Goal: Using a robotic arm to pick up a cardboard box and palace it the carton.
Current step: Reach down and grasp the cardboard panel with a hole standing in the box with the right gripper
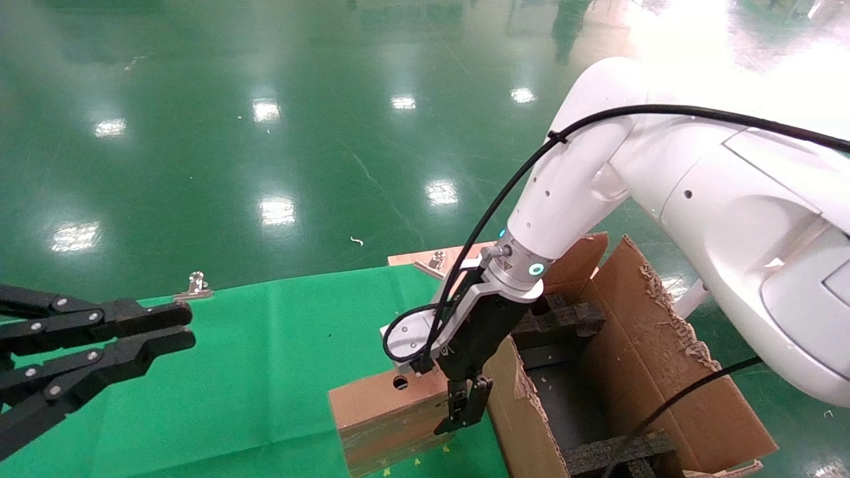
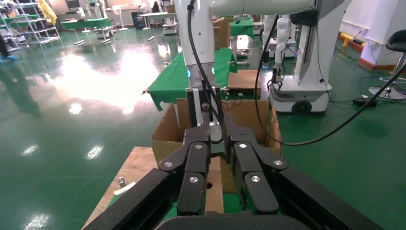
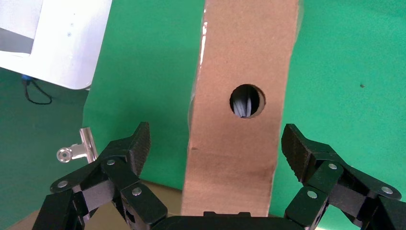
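Next, I grip the end (image 3: 229,167) beside the carton with my right gripper, lift the cardboard box (image 1: 378,418) clear and turn it lengthwise, because it stands across the carton's length.
The cardboard box (image 1: 382,411), small and brown with a round hole, stands on its long side on the green cloth, next to the carton (image 1: 637,345). The white robotic arm (image 1: 578,172) reaches down over it. My right gripper (image 1: 458,415) is open at the end of the box nearest the carton. In the right wrist view the box (image 3: 239,57) lies between the two fingers (image 3: 136,148), with a clear gap on the left only and the right finger almost at its edge. The carton is open, with ragged flaps and black foam inside. My left gripper (image 1: 189,328) is all black and hangs idle at the left, its tips a narrow gap apart, as the left wrist view (image 2: 217,132) also shows.
A green cloth (image 1: 265,372) covers the table. Metal clips (image 1: 194,287) (image 1: 435,260) sit along its far edge by a wooden board (image 1: 412,255). Another clip (image 3: 76,148) shows in the right wrist view. Shiny green floor lies beyond.
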Motion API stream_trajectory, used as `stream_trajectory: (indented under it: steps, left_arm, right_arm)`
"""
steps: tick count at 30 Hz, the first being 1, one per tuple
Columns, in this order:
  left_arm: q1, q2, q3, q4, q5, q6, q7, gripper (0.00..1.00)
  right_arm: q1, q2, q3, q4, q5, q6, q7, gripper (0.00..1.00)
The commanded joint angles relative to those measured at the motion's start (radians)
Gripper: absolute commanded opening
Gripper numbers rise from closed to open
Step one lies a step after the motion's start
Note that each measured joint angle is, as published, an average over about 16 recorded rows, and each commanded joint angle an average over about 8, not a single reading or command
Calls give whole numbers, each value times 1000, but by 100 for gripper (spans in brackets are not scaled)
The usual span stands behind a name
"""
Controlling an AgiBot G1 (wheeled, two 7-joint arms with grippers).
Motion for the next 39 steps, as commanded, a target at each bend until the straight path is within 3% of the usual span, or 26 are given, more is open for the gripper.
stream_trajectory:
  steps: [1, 3, 39]
  left_arm:
    - [0, 0, 0, 0, 0, 0, 0, 100]
    - [0, 0, 0, 0, 0, 0, 0, 100]
    - [0, 0, 0, 0, -1, 0, 0, 100]
  right_arm:
    - [5, -7, -10, -14, 6, 1, -8, 12]
    - [5, -6, -9, -12, 7, 1, -7, 0]
    - [-2, 10, 8, 5, 6, 6, 7, 0]
